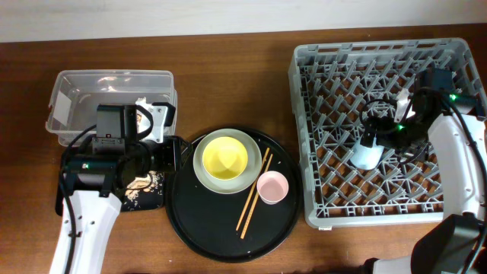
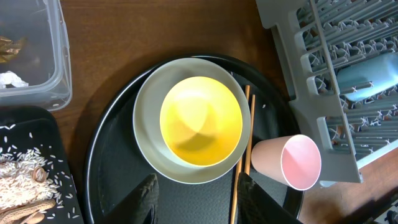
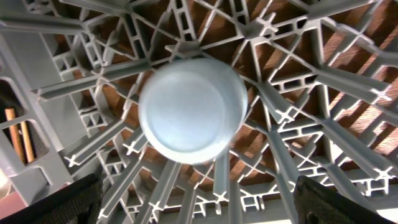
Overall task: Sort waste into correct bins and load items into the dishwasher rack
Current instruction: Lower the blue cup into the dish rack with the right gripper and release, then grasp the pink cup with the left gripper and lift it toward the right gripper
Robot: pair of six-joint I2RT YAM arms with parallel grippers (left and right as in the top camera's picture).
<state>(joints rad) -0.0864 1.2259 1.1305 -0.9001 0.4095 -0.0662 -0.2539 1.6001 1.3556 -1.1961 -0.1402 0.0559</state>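
The pink cup is standing upright, across the rack's side [image 1: 305,144] from my right gripper. Next, my left gripper picks up the cup [image 1: 272,187] and passes it over.
The blue cup [image 1: 367,154] stands upside down on the pegs of the grey dishwasher rack [image 1: 319,137]. My right gripper [image 1: 384,129] hovers just above it, open and empty; in the right wrist view the cup [image 3: 189,109] lies ahead of the wide-spread fingers [image 3: 199,208]. The yellow bowl [image 2: 200,121] sits inside the grey-green bowl [image 2: 146,130]. The chopsticks [image 2: 239,180] and the pink cup [image 2: 292,162], which is standing upright, are beside them. My left gripper [image 2: 199,202] is open and empty just short of the bowls.
The bowls, pink cup and chopsticks rest on a big round black tray [image 1: 198,221]. The clear tub [image 1: 114,99] holds a gold wrapper [image 2: 12,46] and tissue [image 2: 12,79]. The shallow black tray [image 2: 31,137] holds rice-like scraps.
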